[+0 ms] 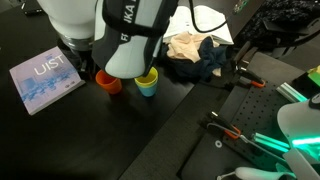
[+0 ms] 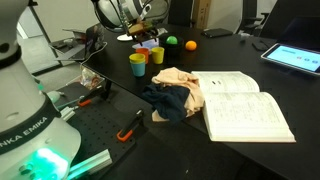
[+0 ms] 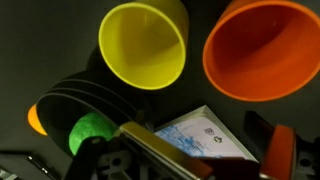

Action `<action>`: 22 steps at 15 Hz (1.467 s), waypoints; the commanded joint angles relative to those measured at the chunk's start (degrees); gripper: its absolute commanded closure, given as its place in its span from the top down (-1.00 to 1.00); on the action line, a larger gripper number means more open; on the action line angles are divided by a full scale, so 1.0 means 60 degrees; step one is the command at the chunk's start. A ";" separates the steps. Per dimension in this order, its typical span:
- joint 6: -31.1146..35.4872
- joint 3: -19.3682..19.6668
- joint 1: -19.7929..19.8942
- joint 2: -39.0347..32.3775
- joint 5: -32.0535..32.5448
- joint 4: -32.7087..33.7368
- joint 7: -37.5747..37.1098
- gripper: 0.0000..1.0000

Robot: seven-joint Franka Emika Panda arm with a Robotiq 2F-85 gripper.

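Observation:
The yellow cup [image 3: 142,45] is well to the side of my open fingers, which are over the light blue booklet [image 3: 205,135]. Next, my gripper moves sideways, turns and comes to the yellow cup from the green ball's side.
In the wrist view my gripper [image 3: 213,160] is open and empty, its two fingers wide apart at the bottom edge. It hangs above a dark table. A yellow cup [image 3: 143,45] and an orange cup [image 3: 262,48] stand below it with their mouths up. A light blue booklet [image 3: 205,140] lies between the fingers, further down. A green ball [image 3: 88,130] and an orange ball [image 3: 37,118] lie at the left. In both exterior views the cups [image 1: 147,82] [image 2: 138,62] stand close under the arm. In one of them the gripper [image 2: 145,22] hangs higher than the cups, off to their side.
A crumpled beige and dark blue cloth [image 2: 175,95] lies next to an open book [image 2: 245,105]. A "UIST" booklet [image 1: 45,80] lies beside the orange cup [image 1: 108,80]. Orange-handled tools [image 1: 235,132] lie on a black board. My own base [image 2: 30,130] stands near the camera.

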State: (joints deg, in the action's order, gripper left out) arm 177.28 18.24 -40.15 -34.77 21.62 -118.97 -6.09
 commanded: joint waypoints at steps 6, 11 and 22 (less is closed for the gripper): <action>-0.3534 -0.2807 0.2954 0.0640 -0.0869 0.1029 0.1251 1.00; -0.4565 -0.3313 0.3614 0.0789 -0.0722 0.1713 0.1361 1.00; -0.4509 -0.2582 0.3731 0.0470 0.0630 0.1655 0.0946 1.00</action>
State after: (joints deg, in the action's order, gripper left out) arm 150.01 2.23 -17.78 -31.86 23.24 -109.19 0.96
